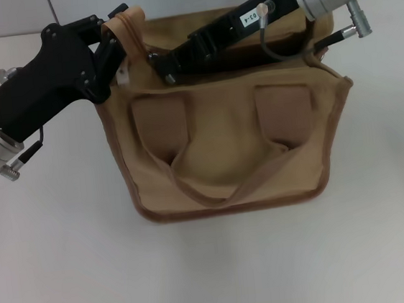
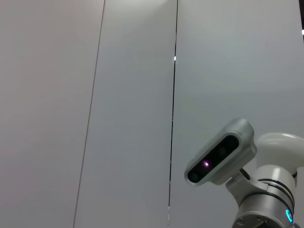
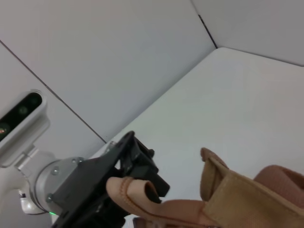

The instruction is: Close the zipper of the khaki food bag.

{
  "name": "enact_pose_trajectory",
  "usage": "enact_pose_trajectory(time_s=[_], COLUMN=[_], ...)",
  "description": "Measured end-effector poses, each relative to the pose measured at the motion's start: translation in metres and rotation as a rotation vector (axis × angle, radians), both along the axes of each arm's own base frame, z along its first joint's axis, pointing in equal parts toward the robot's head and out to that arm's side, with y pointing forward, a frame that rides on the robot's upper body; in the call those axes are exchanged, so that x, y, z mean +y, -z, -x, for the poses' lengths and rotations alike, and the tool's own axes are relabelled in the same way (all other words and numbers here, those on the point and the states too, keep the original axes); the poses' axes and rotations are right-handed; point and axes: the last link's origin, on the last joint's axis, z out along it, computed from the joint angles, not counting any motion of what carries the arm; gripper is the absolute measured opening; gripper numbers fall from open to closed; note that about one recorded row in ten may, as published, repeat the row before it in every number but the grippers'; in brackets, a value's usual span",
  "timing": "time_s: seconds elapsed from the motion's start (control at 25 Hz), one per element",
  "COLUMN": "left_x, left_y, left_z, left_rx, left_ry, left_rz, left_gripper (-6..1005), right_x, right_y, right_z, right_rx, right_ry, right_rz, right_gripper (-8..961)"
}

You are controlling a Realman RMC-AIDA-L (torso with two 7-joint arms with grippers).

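Observation:
My right gripper keeps pulling the pull tab across the bag's open top until it reaches the bag's far end, while my left gripper holds the tan fabric loop.
The khaki food bag stands on the white table, its front pocket and one strap handle facing me. My left gripper is at the bag's top left corner, shut on a tan fabric loop at that end. The right wrist view shows the same left gripper pinching the loop beside the bag's corner. My right arm reaches across the bag's top from the upper right, with its gripper near the top left end. The zipper track and its silver pull tab are hidden under that arm.
The white table surrounds the bag, with grey wall panels behind. The left wrist view shows only the wall and my right wrist camera. A cable hangs from the right wrist over the bag's top.

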Motion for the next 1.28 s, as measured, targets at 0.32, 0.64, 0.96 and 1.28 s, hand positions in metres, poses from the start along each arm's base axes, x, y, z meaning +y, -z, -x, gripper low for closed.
enact_pose_trajectory(time_s=[0.32,0.64,0.96,1.28], left_x=[0.001,-0.002,0.0,0.002], left_y=[-0.006,-0.017,-0.021,-0.019], left_z=[0.003,0.013,0.015,0.015], left_rx=[-0.023,-0.038,-0.044,-0.043], left_ry=[-0.023,-0.053,-0.068,-0.082], left_rz=[-0.025,-0.068,-0.084,-0.081], left_gripper=[22,23,22,22], right_x=[-0.003,-0.018,-0.024,-0.046], right_y=[-0.019,-0.073,-0.105,-0.133], right_z=[-0.013,-0.045,-0.071,-0.087], right_rx=[-0.071,-0.159,-0.085,0.367], right_ry=[0.063,0.157,0.227,0.087], right_rz=[-0.064,-0.186,-0.272,-0.352], right_gripper=[5,6,20,50])
